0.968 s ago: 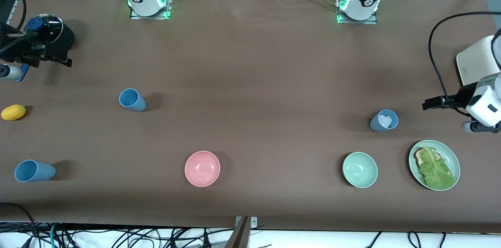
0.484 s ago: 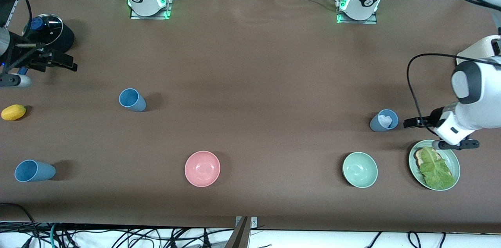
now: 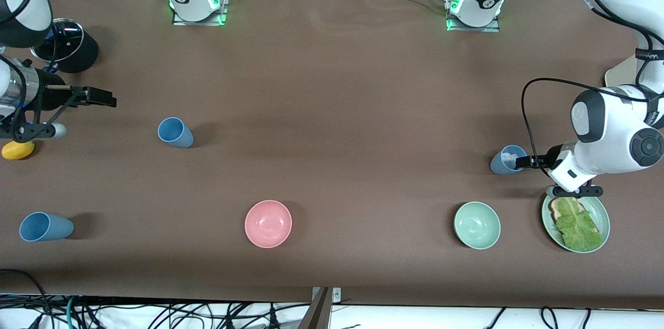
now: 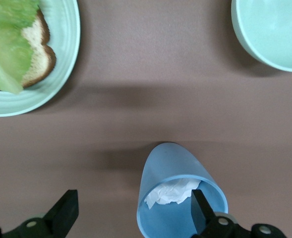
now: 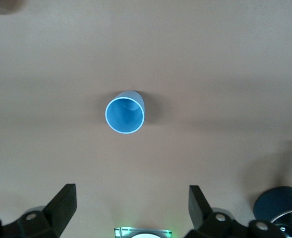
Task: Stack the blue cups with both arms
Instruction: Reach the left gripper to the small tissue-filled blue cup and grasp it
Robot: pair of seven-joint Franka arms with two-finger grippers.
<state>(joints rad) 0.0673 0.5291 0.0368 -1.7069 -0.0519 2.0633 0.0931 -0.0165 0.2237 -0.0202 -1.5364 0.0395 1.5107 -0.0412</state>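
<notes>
Crumpled white paper (image 3: 509, 158) is sitting below the cup's rim, so the paper will come along inside the blue cup (image 3: 499, 166) when I carry the cup by its side.
Three blue cups stand on the brown table. A greyer one (image 3: 502, 164) holds crumpled white paper and is toward the left arm's end. My left gripper (image 3: 523, 162) is open at its rim. In the left wrist view one finger (image 4: 200, 210) is over the mouth of this cup (image 4: 178, 168) and the other is well off to its side. A second cup (image 3: 175, 132) shows in the right wrist view (image 5: 125, 115), apart from my open, empty right gripper (image 3: 106, 98). A third cup (image 3: 44, 227) stands nearer the front camera at the right arm's end.
A pink bowl (image 3: 268, 223) and a pale green bowl (image 3: 476, 225) sit near the front edge. A green plate (image 3: 602, 215) holds bread and lettuce beside the left gripper. A yellow lemon (image 3: 17, 149) and a black pot with a glass lid (image 3: 65, 43) are at the right arm's end.
My left gripper has swung in from the table's end to the greyer cup's rim. My right gripper has moved toward the second cup.
</notes>
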